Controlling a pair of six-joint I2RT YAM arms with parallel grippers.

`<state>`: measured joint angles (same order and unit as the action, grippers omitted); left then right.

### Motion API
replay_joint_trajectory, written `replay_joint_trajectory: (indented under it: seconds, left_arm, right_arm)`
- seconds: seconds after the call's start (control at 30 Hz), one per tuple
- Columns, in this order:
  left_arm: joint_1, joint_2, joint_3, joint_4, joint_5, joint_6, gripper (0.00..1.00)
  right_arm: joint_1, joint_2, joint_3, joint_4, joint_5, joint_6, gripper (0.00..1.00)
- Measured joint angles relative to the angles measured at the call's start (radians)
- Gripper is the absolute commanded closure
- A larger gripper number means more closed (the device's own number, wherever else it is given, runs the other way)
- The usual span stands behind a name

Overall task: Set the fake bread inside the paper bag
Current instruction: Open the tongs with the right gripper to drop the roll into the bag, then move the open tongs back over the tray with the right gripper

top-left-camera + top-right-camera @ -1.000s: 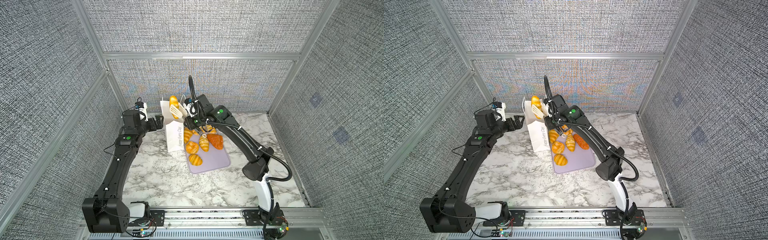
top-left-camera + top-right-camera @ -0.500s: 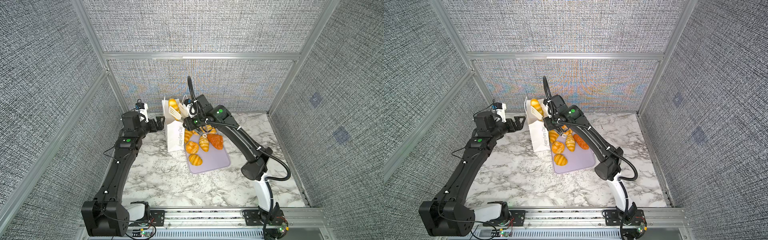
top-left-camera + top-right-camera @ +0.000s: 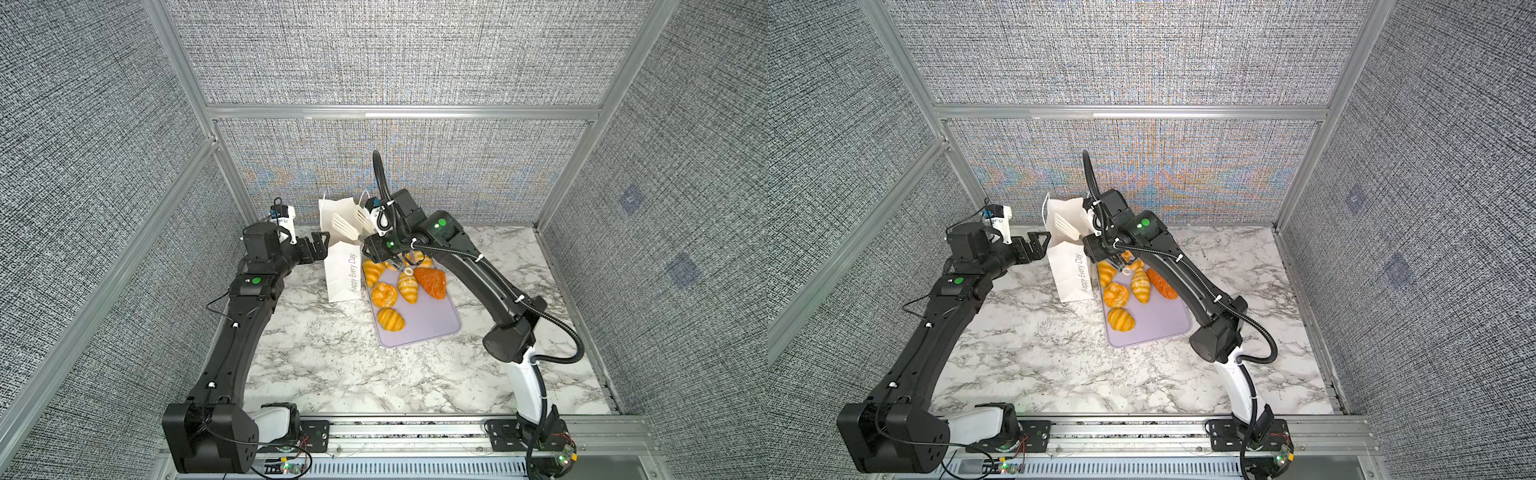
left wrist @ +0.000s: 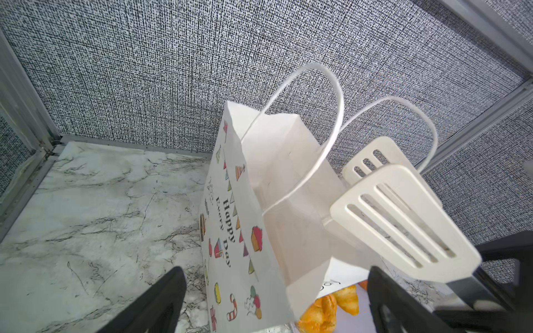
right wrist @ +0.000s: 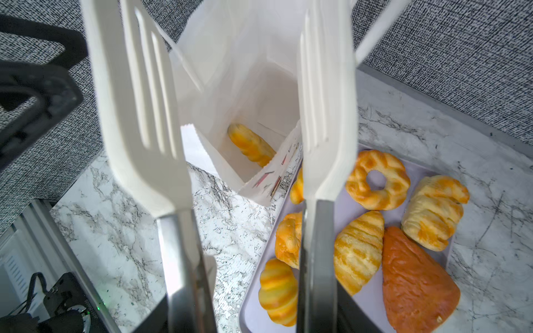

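Note:
Next, my left gripper pinches the bag's rim [image 4: 279, 272] and pulls the paper bag clear, because the bag's opening leans over the fake bread at the tray's edge [image 4: 330, 309].
The white paper bag [image 3: 343, 270] [image 3: 1071, 270] stands upright and open, left of the lavender tray [image 3: 428, 328]. One golden piece of fake bread [image 5: 251, 144] lies at the bag's bottom. Several more pieces sit on the tray, among them a ring [image 5: 357, 184] and a darker triangular piece [image 5: 412, 279]. My right gripper [image 3: 374, 243] [image 5: 251, 320] is open, with white slotted tongs [image 3: 347, 226] [image 5: 138, 115] held between its fingers. Their blades stand apart over the bag's mouth, with nothing between them. My left gripper [image 3: 320, 245] [image 4: 274, 311] is open just left of the bag's upper side.
The bag's string handles [image 4: 331, 95] stick up beside the tongs' blades. The grey back wall [image 3: 374, 166] is close behind the bag. The tray's near half [image 3: 1158, 328] holds one striped roll [image 3: 1121, 319]. Bare marble table [image 3: 332, 374] lies in front.
The bread that the tongs held above the bag is gone from them and now lies inside the bag. The blades have spread apart. The left arm has barely moved.

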<state>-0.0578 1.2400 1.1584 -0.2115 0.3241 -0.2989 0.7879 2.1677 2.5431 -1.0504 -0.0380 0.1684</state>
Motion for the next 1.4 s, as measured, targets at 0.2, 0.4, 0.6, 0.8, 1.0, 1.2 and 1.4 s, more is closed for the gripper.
replay_joint_trajectory:
  seconds: [0.2, 0.4, 0.6, 0.8, 1.0, 1.2, 1.4]
  left_arm:
    - [0.000, 0.011, 0.044, -0.016, -0.001, 0.023, 0.01]
    - [0.000, 0.024, 0.079, -0.055, -0.005, 0.029, 0.02]
    - [0.000, 0.040, 0.107, -0.110, -0.012, 0.020, 0.06]
    - [-0.008, 0.077, 0.147, -0.174, -0.037, 0.005, 0.19]
    - [-0.023, 0.161, 0.213, -0.236, -0.062, 0.003, 0.28]
    - [-0.026, 0.217, 0.248, -0.288, -0.084, -0.017, 0.34]
    - [-0.027, 0.255, 0.297, -0.323, -0.114, -0.024, 0.42]
  right_arm:
    - [0.010, -0.062, -0.039, 0.010, -0.032, -0.027, 0.43]
    - [0.010, -0.117, -0.085, 0.010, -0.069, -0.047, 0.42]
    - [-0.031, -0.207, -0.182, 0.031, -0.080, -0.074, 0.42]
    - [-0.092, -0.298, -0.306, 0.049, -0.080, -0.098, 0.42]
    - [-0.146, -0.394, -0.501, 0.027, -0.057, -0.142, 0.42]
    - [-0.197, -0.482, -0.711, -0.019, 0.017, -0.161, 0.42]
    - [-0.202, -0.511, -0.821, -0.053, 0.037, -0.172, 0.43]
